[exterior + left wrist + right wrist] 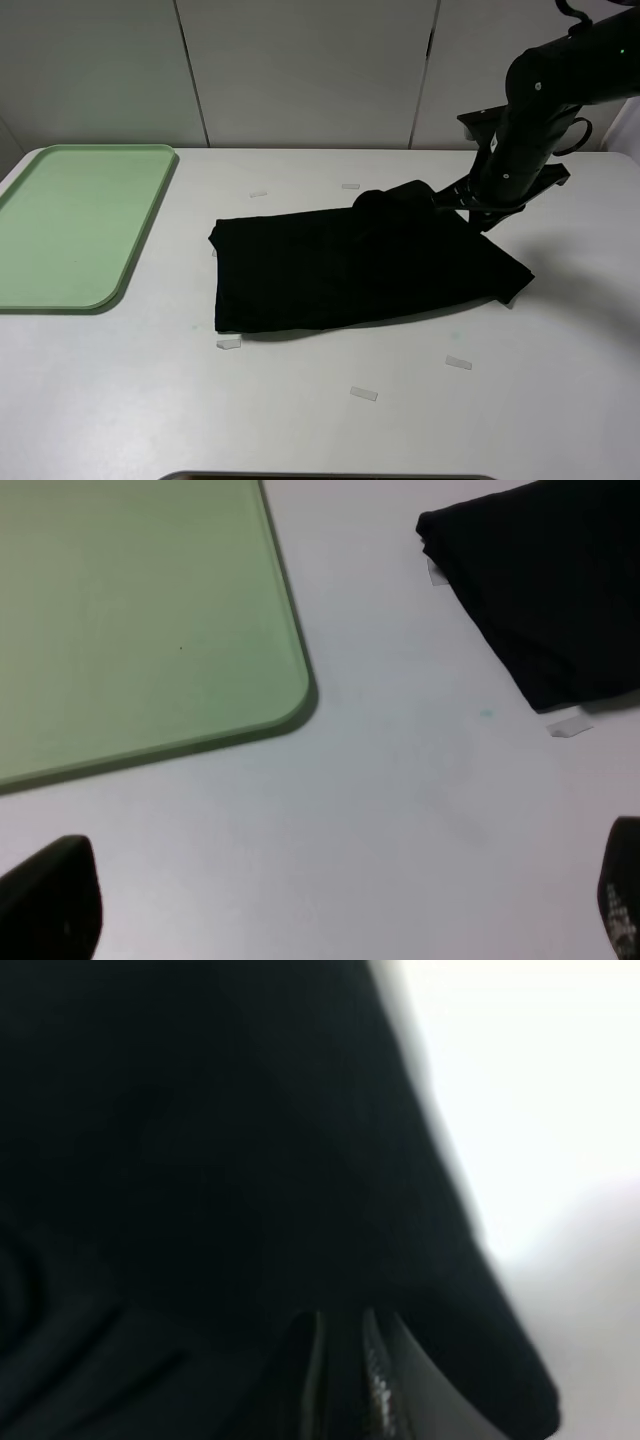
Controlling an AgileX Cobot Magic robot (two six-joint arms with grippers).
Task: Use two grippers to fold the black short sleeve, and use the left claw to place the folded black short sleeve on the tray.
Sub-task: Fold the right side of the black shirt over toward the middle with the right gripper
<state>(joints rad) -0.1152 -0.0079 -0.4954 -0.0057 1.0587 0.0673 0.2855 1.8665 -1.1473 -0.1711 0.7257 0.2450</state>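
Note:
The short sleeve's near corner sticks out while my right gripper is at the black short sleeve's slanted edge (492, 243), so I should pinch that corner (522, 279) and fold it inward.
The black short sleeve (340, 270) lies folded into a rough rectangle in the middle of the white table, no lettering showing. My right gripper (482, 214) reaches in from the right and is at the shirt's far edge, where a bunch of cloth is raised. In the right wrist view black cloth (200, 1160) fills most of the frame, with white table at the right, and the fingers (375, 1390) sit close together on it. The mint-green tray (70, 220) lies empty at the left. My left gripper (335, 900) is open above bare table, between the tray's corner (290, 700) and the shirt's corner (550, 590); its arm is out of the exterior view.
Small clear tape pieces lie on the table near the shirt's front corner (229, 344), in front of it (364, 394) (458, 363), and behind it (258, 194). One also shows in the left wrist view (567, 725). A white panelled wall stands behind the table.

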